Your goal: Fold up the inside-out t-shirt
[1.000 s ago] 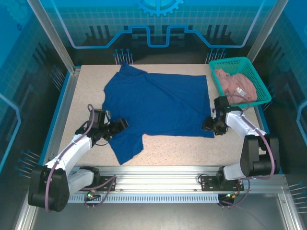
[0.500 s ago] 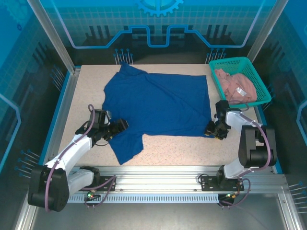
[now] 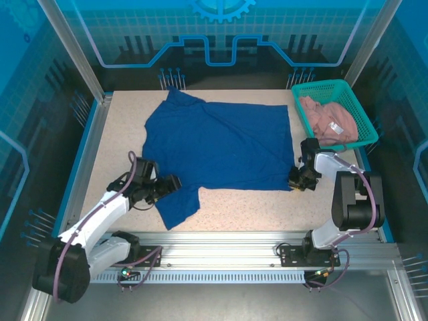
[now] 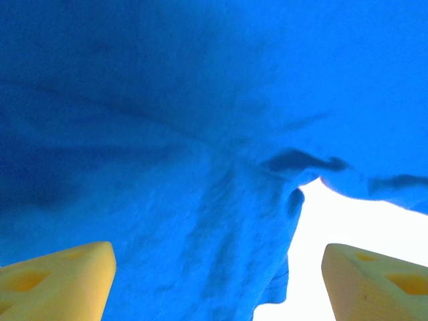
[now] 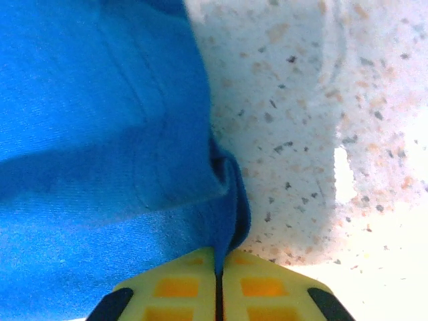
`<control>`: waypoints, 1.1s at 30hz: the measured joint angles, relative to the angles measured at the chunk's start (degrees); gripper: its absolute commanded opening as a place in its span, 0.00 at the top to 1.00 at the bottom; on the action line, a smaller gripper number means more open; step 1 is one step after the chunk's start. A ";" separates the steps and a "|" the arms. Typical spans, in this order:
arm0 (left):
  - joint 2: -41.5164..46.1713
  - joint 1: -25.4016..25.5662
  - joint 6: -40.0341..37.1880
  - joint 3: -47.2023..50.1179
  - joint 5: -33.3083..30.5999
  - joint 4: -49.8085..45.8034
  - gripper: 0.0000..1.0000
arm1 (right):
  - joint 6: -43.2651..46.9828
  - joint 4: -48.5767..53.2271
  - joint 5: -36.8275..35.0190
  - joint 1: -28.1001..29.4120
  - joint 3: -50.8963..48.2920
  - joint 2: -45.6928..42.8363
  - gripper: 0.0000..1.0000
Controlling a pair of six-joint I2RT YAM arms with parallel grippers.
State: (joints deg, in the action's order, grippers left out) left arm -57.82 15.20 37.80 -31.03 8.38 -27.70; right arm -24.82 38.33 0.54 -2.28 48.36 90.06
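The near sleeve (image 3: 178, 206) should fold over onto the t-shirt when I bring it inward, while the t-shirt's far side stays in place, because the t-shirt lies spread flat (image 3: 231, 130).
The royal blue inside-out t-shirt (image 3: 221, 144) lies spread flat on the speckled table, plain blue face up, collar end to the left and hem to the right. My right gripper (image 3: 296, 182) is at the near right hem corner, and in the right wrist view its yellow jaws are shut on a pinched fold of the t-shirt (image 5: 227, 200). My left gripper (image 3: 175, 182) rests low over the near sleeve. There its yellow fingers (image 4: 60, 277) stand wide apart, open, with the sleeve cloth (image 4: 200, 221) between them and untouched.
A green mesh basket (image 3: 358, 114) with a pinkish-beige garment (image 3: 328, 120) stands at the far right corner, just behind my right arm. Bare speckled tabletop (image 3: 267, 210) runs along the near edge. Blue panels wall the table.
My right gripper has closed on the near right hem corner. My left gripper has slid a little to the right, further over the near sleeve, and stays open.
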 measured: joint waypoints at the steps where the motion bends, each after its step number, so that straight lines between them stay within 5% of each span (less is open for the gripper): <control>1: 0.92 1.62 0.83 0.00 -1.55 -1.49 0.19 | 0.13 -0.24 0.13 0.00 -0.02 -0.17 0.97; 8: 6.38 10.25 7.80 0.31 -10.78 -12.20 0.22 | 0.90 -0.90 1.40 0.00 -0.04 -1.79 0.99; 16: 3.41 21.77 15.34 2.29 -12.07 -18.80 0.39 | 1.99 -2.25 3.41 0.02 -1.62 -5.42 1.00; 26: -3.85 23.43 16.24 2.64 -9.66 -15.78 0.56 | 2.86 -3.76 5.09 0.02 -3.23 -9.05 1.00; 33: -4.81 23.58 16.28 4.26 -10.10 -14.91 0.80 | 2.89 -3.89 5.57 0.02 -3.50 -9.97 1.00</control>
State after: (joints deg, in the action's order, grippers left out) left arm -62.63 38.79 54.08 -26.76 -1.72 -42.61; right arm -21.93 34.44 6.11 -2.26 44.86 80.09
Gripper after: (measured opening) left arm 0.251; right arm 0.052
